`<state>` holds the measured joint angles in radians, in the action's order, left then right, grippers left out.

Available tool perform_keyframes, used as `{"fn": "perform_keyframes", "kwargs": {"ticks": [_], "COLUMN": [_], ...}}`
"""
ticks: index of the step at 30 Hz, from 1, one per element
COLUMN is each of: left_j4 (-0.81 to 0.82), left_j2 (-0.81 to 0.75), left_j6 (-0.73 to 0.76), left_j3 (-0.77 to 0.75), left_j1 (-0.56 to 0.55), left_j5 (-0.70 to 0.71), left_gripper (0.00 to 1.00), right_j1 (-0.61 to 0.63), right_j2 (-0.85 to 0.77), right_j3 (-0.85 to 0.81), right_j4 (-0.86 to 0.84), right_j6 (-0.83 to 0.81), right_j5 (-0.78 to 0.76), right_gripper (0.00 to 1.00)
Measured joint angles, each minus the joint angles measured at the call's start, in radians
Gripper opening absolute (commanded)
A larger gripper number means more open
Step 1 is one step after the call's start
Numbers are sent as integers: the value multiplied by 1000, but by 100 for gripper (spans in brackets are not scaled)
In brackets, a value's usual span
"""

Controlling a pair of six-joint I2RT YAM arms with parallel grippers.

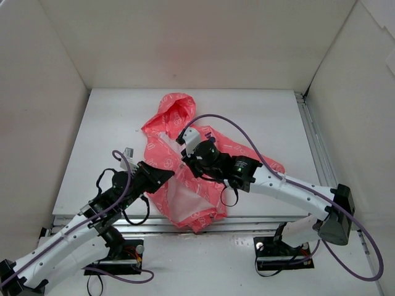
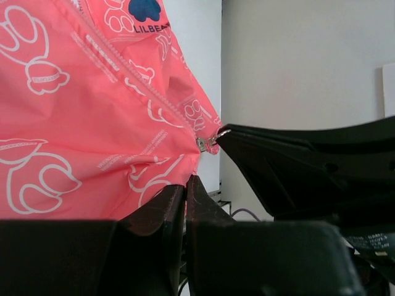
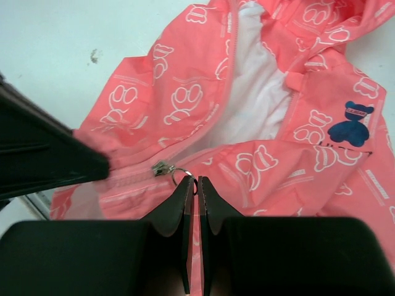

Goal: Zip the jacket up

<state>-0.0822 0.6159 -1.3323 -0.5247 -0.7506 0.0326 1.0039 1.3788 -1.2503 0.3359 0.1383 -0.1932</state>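
My right gripper should carry on pulling the ring pull toward the open top (image 3: 250, 40) until the zipper is shut, as my left gripper is holding the zipper's bottom below the slider (image 3: 131, 177).
The coral-pink jacket (image 1: 185, 160) lies crumpled on the white table, hood toward the back, its lower hem hanging over the front edge. It is open at the top, with white lining (image 3: 259, 92) and a blue emblem (image 3: 350, 123) showing. My left gripper (image 1: 162, 177) is shut on the jacket's fabric (image 2: 92, 123) near the bottom of the zipper. My right gripper (image 1: 188, 153) is shut on the ring pull (image 3: 185, 175) of the metal slider (image 3: 162, 168), low on the zipper. The slider also shows in the left wrist view (image 2: 207, 143), just past my left fingertips (image 2: 196, 185).
White walls (image 1: 185, 43) enclose the table (image 1: 111, 129) on three sides. A metal rail (image 1: 259, 223) runs along the front edge and another along the right side (image 1: 311, 132). Purple cables (image 1: 247, 132) loop over both arms. The two grippers are close together.
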Motion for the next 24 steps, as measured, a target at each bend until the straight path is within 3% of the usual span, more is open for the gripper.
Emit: {"fn": "perform_keyframes", "kwargs": {"ticks": [12, 24], "left_j4": [-130, -352], "left_j2": [-31, -144], "left_j6": [120, 204], "left_j3": [-72, -176], "left_j1": [0, 0], "left_j5": [-58, 45], "left_gripper": [0, 0], "right_j1": [-96, -403], "right_j2": [13, 103], "right_j3": [-9, -243], "right_j4": [1, 35], "right_j6": [-33, -101], "right_j5": [-24, -14], "right_gripper": [0, 0]}}
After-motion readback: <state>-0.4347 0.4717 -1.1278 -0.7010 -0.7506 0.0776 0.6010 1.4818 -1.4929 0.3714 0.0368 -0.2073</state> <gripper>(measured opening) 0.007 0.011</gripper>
